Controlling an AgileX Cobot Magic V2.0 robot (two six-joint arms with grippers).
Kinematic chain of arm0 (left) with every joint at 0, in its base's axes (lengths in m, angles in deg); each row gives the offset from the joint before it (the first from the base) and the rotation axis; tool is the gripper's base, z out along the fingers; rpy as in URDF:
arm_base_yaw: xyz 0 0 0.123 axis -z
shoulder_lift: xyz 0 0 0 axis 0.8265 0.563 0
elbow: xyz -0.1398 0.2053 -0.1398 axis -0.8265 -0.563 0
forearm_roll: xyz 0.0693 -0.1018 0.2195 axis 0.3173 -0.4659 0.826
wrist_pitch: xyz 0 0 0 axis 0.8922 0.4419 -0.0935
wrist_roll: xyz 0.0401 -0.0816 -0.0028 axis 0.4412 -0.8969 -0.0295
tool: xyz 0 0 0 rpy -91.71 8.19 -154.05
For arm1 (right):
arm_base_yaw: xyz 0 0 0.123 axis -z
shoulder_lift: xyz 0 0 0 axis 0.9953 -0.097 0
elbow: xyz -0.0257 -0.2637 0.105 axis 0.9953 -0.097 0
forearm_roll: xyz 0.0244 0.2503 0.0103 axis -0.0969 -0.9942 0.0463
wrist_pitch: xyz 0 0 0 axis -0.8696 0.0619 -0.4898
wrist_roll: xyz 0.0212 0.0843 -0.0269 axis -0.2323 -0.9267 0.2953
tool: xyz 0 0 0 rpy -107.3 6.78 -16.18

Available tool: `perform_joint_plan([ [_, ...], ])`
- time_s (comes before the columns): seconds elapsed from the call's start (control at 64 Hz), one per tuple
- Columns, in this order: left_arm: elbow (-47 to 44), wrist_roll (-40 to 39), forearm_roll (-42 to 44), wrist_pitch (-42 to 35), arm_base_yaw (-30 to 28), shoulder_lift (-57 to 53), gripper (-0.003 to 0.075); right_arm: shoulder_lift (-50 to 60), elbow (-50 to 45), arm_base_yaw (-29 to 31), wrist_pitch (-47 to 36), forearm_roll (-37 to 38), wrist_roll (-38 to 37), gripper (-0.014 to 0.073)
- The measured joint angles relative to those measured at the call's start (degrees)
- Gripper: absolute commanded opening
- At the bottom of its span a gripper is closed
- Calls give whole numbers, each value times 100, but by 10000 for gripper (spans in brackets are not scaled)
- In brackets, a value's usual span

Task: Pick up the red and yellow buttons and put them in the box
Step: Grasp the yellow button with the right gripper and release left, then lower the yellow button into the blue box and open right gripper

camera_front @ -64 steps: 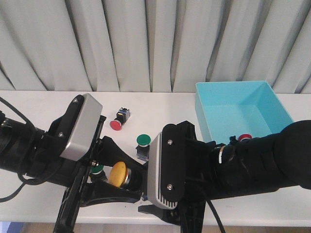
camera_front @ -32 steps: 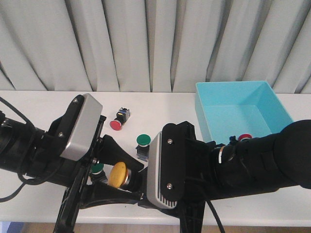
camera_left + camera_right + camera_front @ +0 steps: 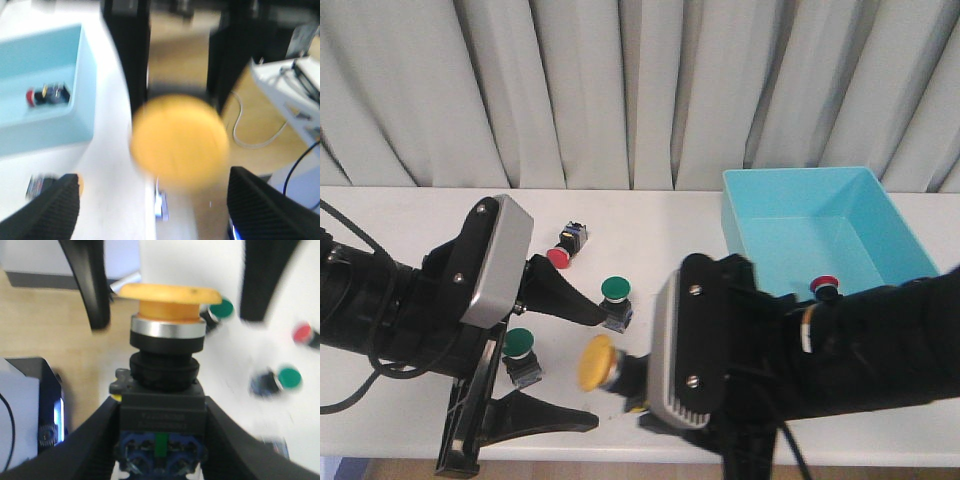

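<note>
Next, I move my left gripper back out of the way before my right gripper carries the button into the box (image 3: 790,247), because my left gripper's open fingers are on both sides of the yellow cap (image 3: 597,362).
My right gripper (image 3: 632,380) is shut on the black body of a yellow button (image 3: 595,362) and holds it above the table's front edge. The right wrist view shows that button (image 3: 170,295) upright between the gripper's (image 3: 161,432) fingers. My left gripper (image 3: 600,368) is open, its fingers spread above and below the yellow cap without touching it. The cap shows blurred in the left wrist view (image 3: 179,142). A red button (image 3: 558,257) lies on the table. Another red button (image 3: 825,285) lies inside the light-blue box (image 3: 800,200).
Two green buttons (image 3: 615,290) (image 3: 518,343) stand on the white table (image 3: 410,215) near the left arm. A grey curtain hangs behind the table. The box stands at the back right.
My left gripper has opened wide and drawn back from the yellow button. My right gripper now holds the button alone and has shifted it to the right.
</note>
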Motion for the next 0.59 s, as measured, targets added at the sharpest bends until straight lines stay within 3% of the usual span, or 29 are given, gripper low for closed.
perform_joint_plan([
  [0.109,0,-407,452,-214,0,0,587,254,0,0,236,1521,-1639,217],
  [0.203,0,-762,824,-355,0,0,587,343,45,94,558,3016,-3595,220],
  [0.328,0,-1078,1136,-466,0,0,587,260,276,806,1023,4288,-5814,224],
  [0.453,0,-1133,1209,-466,0,0,587,-51,628,1857,1170,4338,-6370,227],
  [0.594,0,-1145,1215,-466,0,0,587,-722,1144,2925,1183,3517,-6243,231],
])
